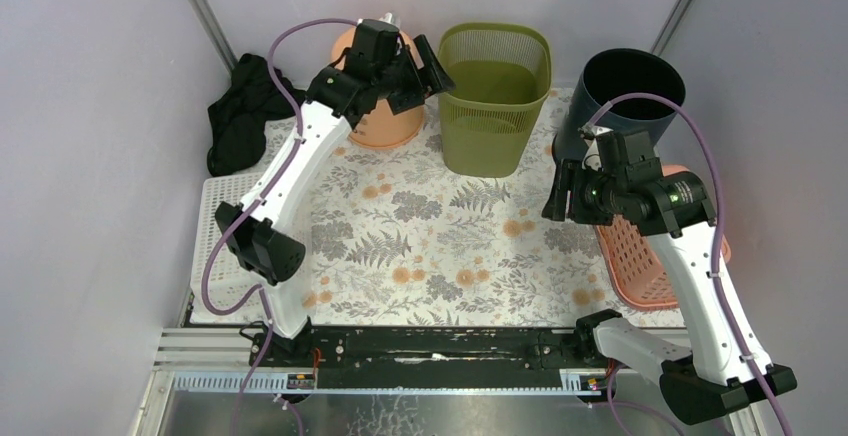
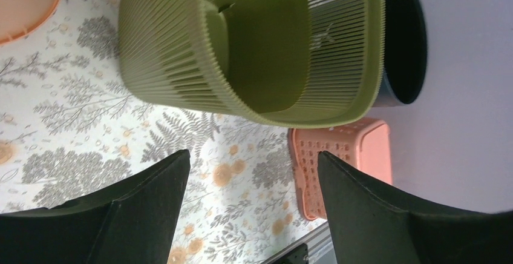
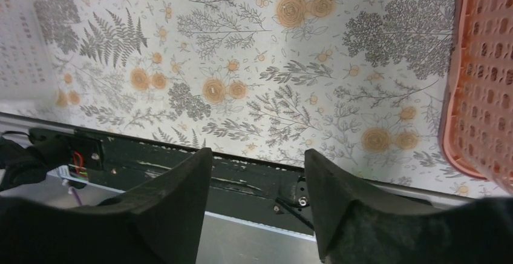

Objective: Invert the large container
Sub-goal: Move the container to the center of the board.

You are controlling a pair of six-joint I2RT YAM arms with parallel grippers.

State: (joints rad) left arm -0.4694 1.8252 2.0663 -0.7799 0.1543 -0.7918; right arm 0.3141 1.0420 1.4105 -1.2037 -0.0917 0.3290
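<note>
The green bin (image 1: 490,131) sits far back on the floral mat, so next my left gripper draws the near corner of its rim (image 1: 450,102) forward before I flip it over.
A green slatted bin (image 1: 495,96) stands upright, open side up, at the back middle of the floral mat; in the left wrist view (image 2: 254,46) it fills the upper part. A dark round bin (image 1: 625,91) stands upright to its right, also in the left wrist view (image 2: 404,40). My left gripper (image 1: 425,81) is open and empty, raised just left of the green bin's rim; its jaws (image 2: 254,161) stand wide apart. My right gripper (image 1: 562,191) is open and empty above the mat in front of the dark bin; in its wrist view (image 3: 257,155) it faces the near table edge.
An orange bucket (image 1: 385,121) sits behind the left gripper. A pink perforated basket (image 1: 640,256) lies at the right edge, also in the right wrist view (image 3: 484,82). A white tray (image 1: 225,226) and a black cloth (image 1: 240,111) are at the left.
</note>
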